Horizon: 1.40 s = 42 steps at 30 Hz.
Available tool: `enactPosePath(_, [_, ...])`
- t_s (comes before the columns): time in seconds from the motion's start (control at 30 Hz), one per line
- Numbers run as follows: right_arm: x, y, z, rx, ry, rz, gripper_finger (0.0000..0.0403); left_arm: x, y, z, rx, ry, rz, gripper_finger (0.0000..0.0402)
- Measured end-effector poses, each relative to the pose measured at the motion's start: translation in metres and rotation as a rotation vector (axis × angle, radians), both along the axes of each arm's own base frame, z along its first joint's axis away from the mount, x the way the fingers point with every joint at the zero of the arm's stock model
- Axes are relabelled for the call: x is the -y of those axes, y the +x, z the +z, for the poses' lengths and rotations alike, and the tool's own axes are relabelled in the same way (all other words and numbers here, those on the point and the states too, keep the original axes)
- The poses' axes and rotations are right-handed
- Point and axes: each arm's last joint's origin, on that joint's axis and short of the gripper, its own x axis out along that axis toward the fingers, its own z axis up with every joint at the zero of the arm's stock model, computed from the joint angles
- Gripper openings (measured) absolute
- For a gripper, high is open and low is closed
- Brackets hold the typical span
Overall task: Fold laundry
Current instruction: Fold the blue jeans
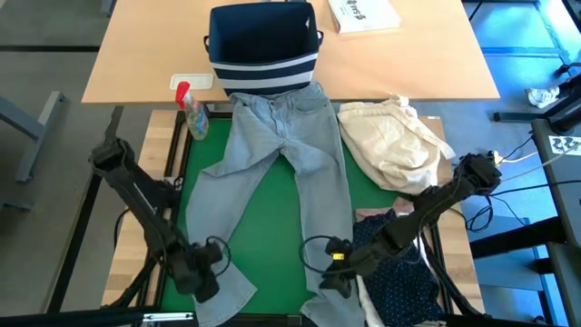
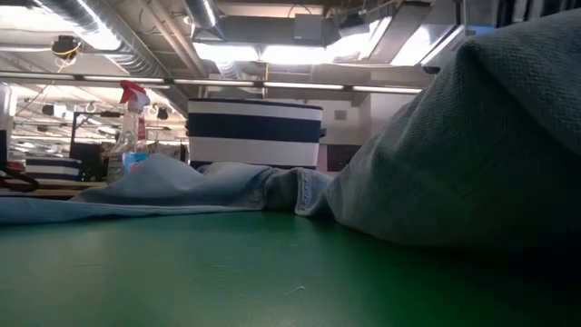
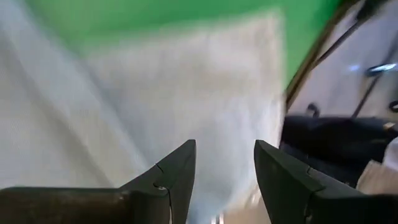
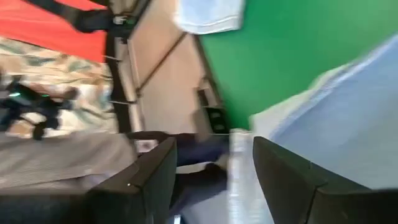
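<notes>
The jeans leg (image 1: 218, 202) under my left gripper bends outward at the knee (image 1: 203, 171). The leg will slide inward and become straight when I smooth it.
Light grey jeans (image 1: 281, 154) lie spread flat on the green mat (image 1: 272, 236), with the waist at the far side and both legs running toward the near edge. My left gripper (image 1: 207, 277) hangs open over the hem end of the left leg (image 3: 186, 93). My right gripper (image 1: 334, 277) stands open beside the hem end of the right leg (image 4: 336, 118), with nothing between its fingers. A navy white-dotted shirt (image 1: 404, 286) lies at the near right under my right arm, with a pinkish cloth (image 1: 374, 216) just beyond it.
A navy bin with white stripes (image 1: 263, 45) stands past the jeans' waist. A spray bottle (image 1: 192, 113) stands at the mat's far left corner. A cream-beige cloth bundle (image 1: 395, 141) lies at the right. A booklet (image 1: 363, 14) lies on the wooden table behind.
</notes>
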Motion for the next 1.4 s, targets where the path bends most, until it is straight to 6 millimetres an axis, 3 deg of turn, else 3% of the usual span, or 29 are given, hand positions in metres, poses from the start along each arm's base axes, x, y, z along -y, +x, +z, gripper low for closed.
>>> enactPosePath(0.13, [0.006, -0.002, -0.008, -0.057, -0.086, 0.021, 0.0209, 0.024, -0.016, -0.004, -0.205, -0.075, 0.052, 0.0149])
enactPosePath(0.3, [0.008, -0.005, -0.012, -0.088, -0.149, 0.056, 0.0209, 0.042, -0.033, 0.000, -0.251, -0.137, 0.194, 0.0141])
enactPosePath(0.47, [0.012, -0.004, -0.013, -0.076, -0.195, 0.052, 0.0209, 0.037, -0.040, -0.009, -0.213, -0.088, 0.320, 0.0148])
enactPosePath(0.77, [0.011, -0.004, -0.013, -0.076, -0.196, 0.050, 0.0209, 0.033, -0.049, -0.025, -0.296, -0.105, 0.369, 0.0213])
enactPosePath(1.03, [0.012, -0.004, -0.013, -0.066, -0.214, 0.021, 0.0209, 0.024, -0.051, -0.047, -0.210, -0.126, 0.392, 0.0215])
enactPosePath(1.2, [0.011, -0.001, -0.010, -0.011, -0.215, 0.021, 0.0209, 0.020, -0.052, -0.059, -0.176, -0.155, 0.363, 0.0183])
enactPosePath(1.4, [0.006, 0.009, 0.007, 0.226, -0.214, 0.010, 0.0209, 0.022, -0.051, -0.054, -0.152, -0.136, 0.301, 0.0055])
